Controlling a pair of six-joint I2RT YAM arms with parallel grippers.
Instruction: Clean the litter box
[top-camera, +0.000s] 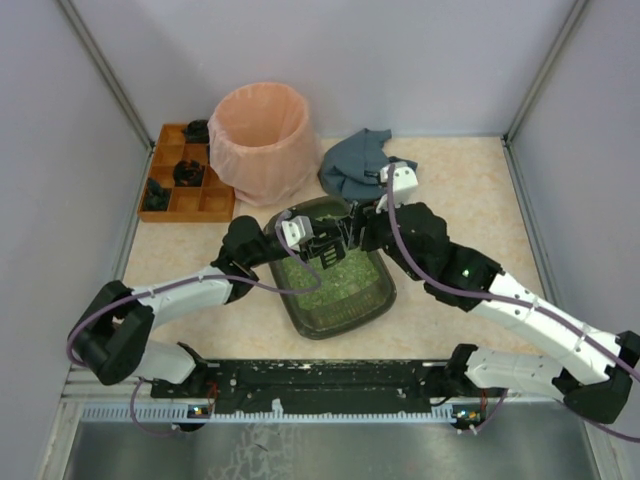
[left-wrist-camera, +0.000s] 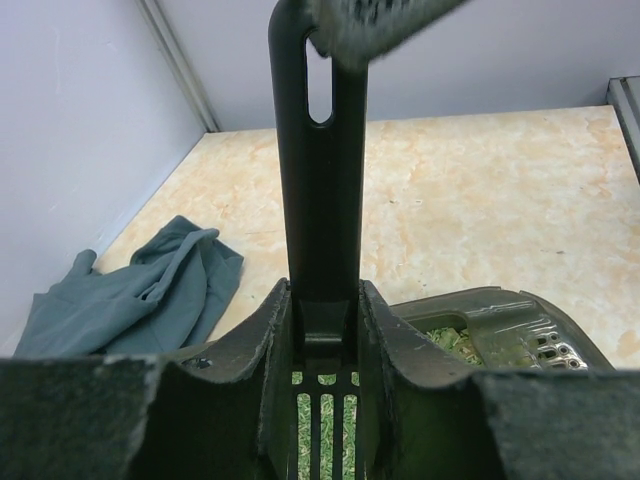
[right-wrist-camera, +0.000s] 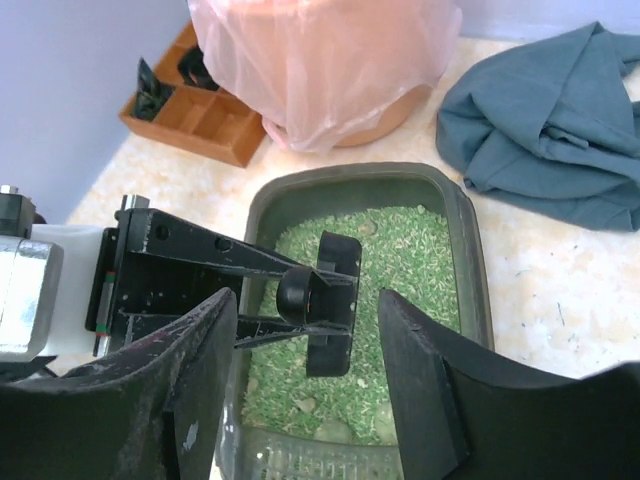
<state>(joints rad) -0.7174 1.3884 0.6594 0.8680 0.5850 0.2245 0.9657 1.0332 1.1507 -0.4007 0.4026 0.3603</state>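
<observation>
My left gripper is holding the scoop at its neck (left-wrist-camera: 325, 340) above the slots, so my right gripper needs to grab the handle's free top end (right-wrist-camera: 294, 295) before it scoops.
The litter box (top-camera: 378, 296) is a dark olive-grey tray of green litter in the middle of the table. It also shows in the right wrist view (right-wrist-camera: 468, 250) and the left wrist view (left-wrist-camera: 500, 312). My left gripper (top-camera: 328, 248) (left-wrist-camera: 322, 300) is shut on the handle of a black slotted scoop (left-wrist-camera: 318, 200), held upright over the litter (right-wrist-camera: 400, 250). My right gripper (top-camera: 353, 228) (right-wrist-camera: 308, 310) is open. Its fingers (right-wrist-camera: 440, 400) stand on either side of the scoop handle's top end (right-wrist-camera: 335, 295), just above it. Pale clumps (right-wrist-camera: 330, 430) lie in the litter near the box's near end.
A round pink-lined bin (top-camera: 262, 140) stands behind the box to the left. An orange compartmented wooden tray (top-camera: 185, 178) with dark items is at the far left. A crumpled blue-grey cloth (top-camera: 358, 165) lies behind the box. Walls close the table's sides and back.
</observation>
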